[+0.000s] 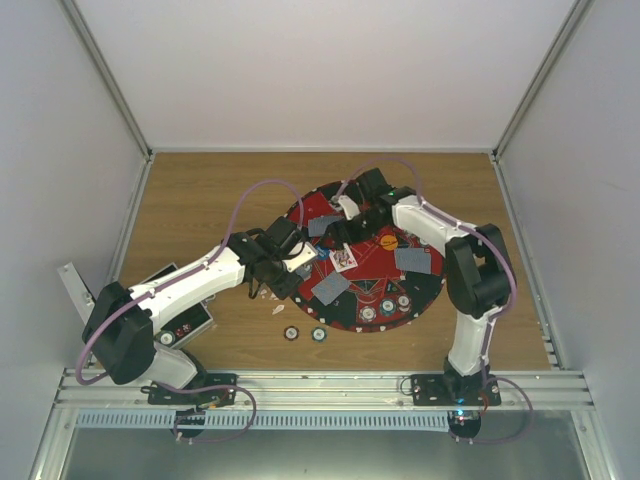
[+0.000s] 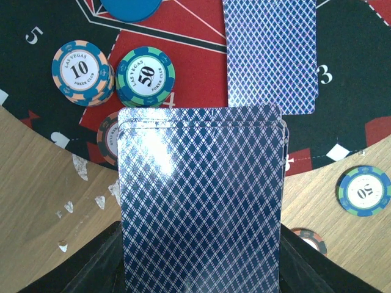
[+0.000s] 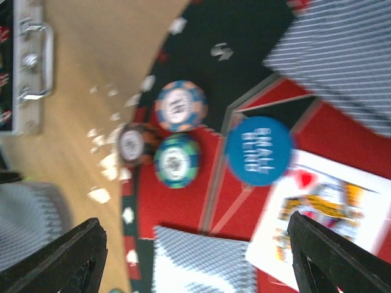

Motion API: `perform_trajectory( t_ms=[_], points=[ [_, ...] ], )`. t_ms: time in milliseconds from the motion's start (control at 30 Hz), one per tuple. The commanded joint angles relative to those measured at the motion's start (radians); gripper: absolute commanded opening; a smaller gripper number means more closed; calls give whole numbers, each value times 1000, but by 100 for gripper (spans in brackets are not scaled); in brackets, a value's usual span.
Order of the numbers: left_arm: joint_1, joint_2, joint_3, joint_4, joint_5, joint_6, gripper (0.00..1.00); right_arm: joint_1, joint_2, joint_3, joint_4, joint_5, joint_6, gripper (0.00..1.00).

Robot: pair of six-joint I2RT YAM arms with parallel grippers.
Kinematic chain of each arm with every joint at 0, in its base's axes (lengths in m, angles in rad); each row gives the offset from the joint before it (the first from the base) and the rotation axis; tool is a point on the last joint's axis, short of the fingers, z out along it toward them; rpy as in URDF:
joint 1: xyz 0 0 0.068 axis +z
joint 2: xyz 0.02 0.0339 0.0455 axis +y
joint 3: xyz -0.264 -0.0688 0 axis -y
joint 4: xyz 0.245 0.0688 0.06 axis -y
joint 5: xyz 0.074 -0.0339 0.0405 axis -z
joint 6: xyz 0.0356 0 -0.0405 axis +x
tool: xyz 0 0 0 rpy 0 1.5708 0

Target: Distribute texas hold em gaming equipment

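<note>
The deck's loose end (image 2: 201, 137) sticks out past my left gripper's fingers. My right gripper should keep moving toward the deck and close on a card edge there (image 2: 201, 112).
My left gripper (image 1: 290, 265) is shut on a deck of blue-backed cards (image 2: 201, 201), held over the near-left rim of the mat. Ahead of it lie a face-down card (image 2: 270, 55), a "10" chip (image 2: 82, 70), a "50" chip (image 2: 145, 76) and a blue disc (image 2: 131, 7). My right gripper (image 3: 195, 262) is open and empty above the mat, over a face-down card (image 3: 204, 262). Near it are a blue "small blind" disc (image 3: 258, 151), a face-up card (image 3: 324, 213) and three chips (image 3: 177, 160). An orange disc (image 1: 388, 241) lies mid-mat.
The round red-and-black mat (image 1: 425, 290) carries more face-down cards (image 1: 412, 260) and chips (image 1: 387, 305) at its near edge. Two chips (image 1: 291, 333) lie on the wooden table. A black case (image 1: 190, 318) sits by the left arm. White flecks (image 2: 79, 166) dot the wood.
</note>
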Motion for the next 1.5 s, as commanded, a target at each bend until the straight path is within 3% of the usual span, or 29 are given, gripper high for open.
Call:
perform_trajectory(
  t_ms=[0, 233, 500, 767, 1100, 1300, 1467],
  points=[
    [5, -9, 0, 25, -4, -1, 56, 71, 83, 89, -132, -195, -67, 82],
    [5, -10, 1, 28, -2, 2, 56, 138, 196, 189, -202, -324, -116, 81],
    [5, -11, 4, 26, -4, 1, 56, 165, 232, 194, -235, -313, -147, 78],
    [6, -16, 4, 26, -5, 1, 56, 158, 229, 189, -245, -230, -129, 62],
    [6, -17, 3, 28, -4, 1, 56, 99, 202, 173, -241, -303, -140, 48],
    [6, -14, 3, 26, -5, 1, 56, 99, 202, 174, -246, -435, -167, 31],
    [6, -14, 3, 26, -4, 0, 56, 99, 186, 161, -243, -484, -183, 6]
  ],
)
